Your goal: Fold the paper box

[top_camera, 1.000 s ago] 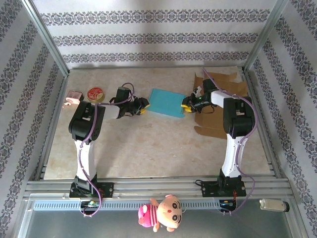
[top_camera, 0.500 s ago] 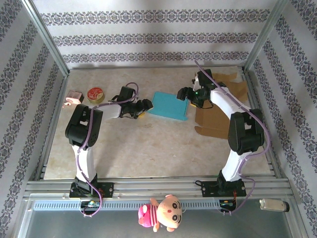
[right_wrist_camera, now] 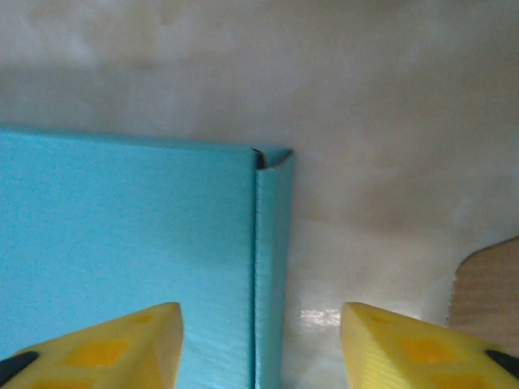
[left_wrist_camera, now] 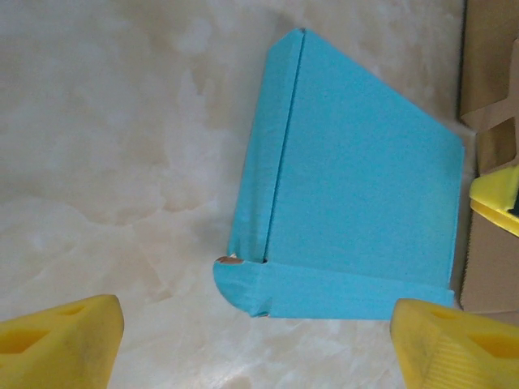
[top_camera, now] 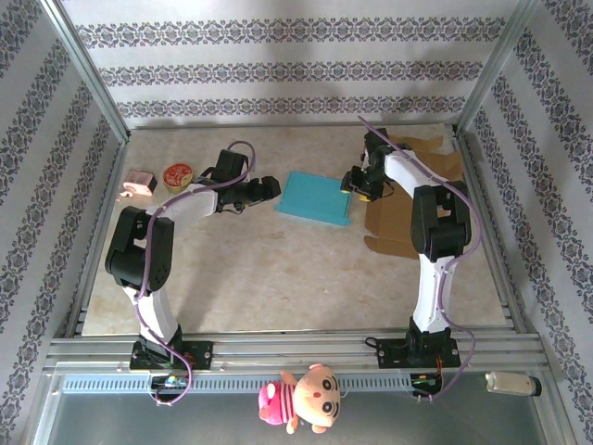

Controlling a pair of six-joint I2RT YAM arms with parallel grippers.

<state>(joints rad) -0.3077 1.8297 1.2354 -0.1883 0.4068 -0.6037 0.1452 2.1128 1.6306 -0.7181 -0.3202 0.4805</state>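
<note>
Next, my left gripper grips the flat blue paper box by its side point(left_wrist_camera: 265, 158) and helps stand it upright, since the front flap's rounded corner point(left_wrist_camera: 238, 285) sticks out of it.
The blue paper box point(top_camera: 315, 197) lies closed and flat on the table's middle. In the left wrist view the blue paper box point(left_wrist_camera: 357, 203) shows its rounded near corner. My left gripper point(top_camera: 270, 188) sits just off its left edge, and the left gripper point(left_wrist_camera: 251, 328) has its yellow jaws wide open on nothing. At the box's right edge my right gripper point(top_camera: 350, 183) hovers. The right gripper point(right_wrist_camera: 259, 328) is open, its jaws straddling the side wall of the blue paper box point(right_wrist_camera: 122, 227) without touching it.
A flat brown cardboard sheet point(top_camera: 408, 199) lies under and right of the right gripper. A round tin point(top_camera: 178, 175) and a small pink object point(top_camera: 139, 183) sit at the far left. Metal frame rails border the table.
Both grippers have let go of the box and opened. The left arm's elbow swung left as its gripper drew back; the right gripper rose and shifted slightly back along the box's right edge.
</note>
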